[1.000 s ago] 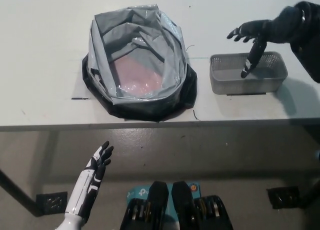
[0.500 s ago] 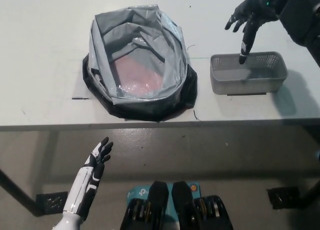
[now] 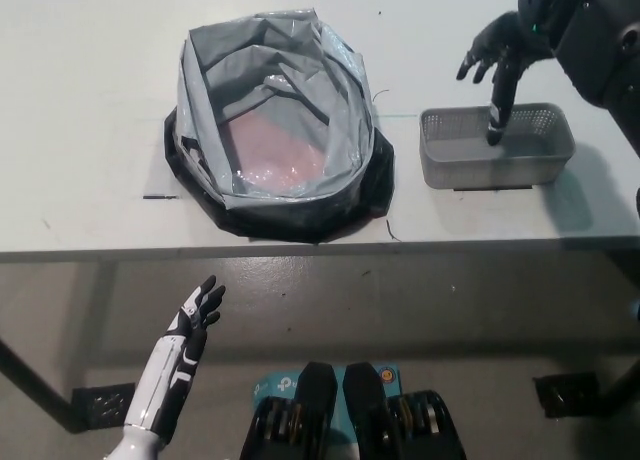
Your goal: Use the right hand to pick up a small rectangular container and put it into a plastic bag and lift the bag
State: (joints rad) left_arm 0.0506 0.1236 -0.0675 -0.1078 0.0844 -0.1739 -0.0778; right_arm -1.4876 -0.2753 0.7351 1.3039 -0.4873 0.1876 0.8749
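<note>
The robot should expect a larger black patch to show when it lifts the container, because a black strip [image 3: 493, 188] sticks out under the container's near edge [image 3: 497, 158].
A small grey rectangular mesh container [image 3: 497, 146] stands on the white table at the right. My black right hand [image 3: 499, 65] hovers over its far rim, open, with one finger [image 3: 497, 108] pointing down into the container and the others spread. It holds nothing. To the left, a grey plastic bag [image 3: 275, 110] lies open on the table, its black outside folded down around the base and something pinkish showing at the bottom. My white left hand [image 3: 195, 322] rests below the table's front edge at the lower left, open.
The white table [image 3: 90, 100] stretches across the upper picture, its front edge running near the middle. Grey floor lies below, with a dark patch on it at the lower left.
My right hand drew back up toward the far side, then came down again slightly, one finger dipping into the container. The left hand shifted a little higher.
</note>
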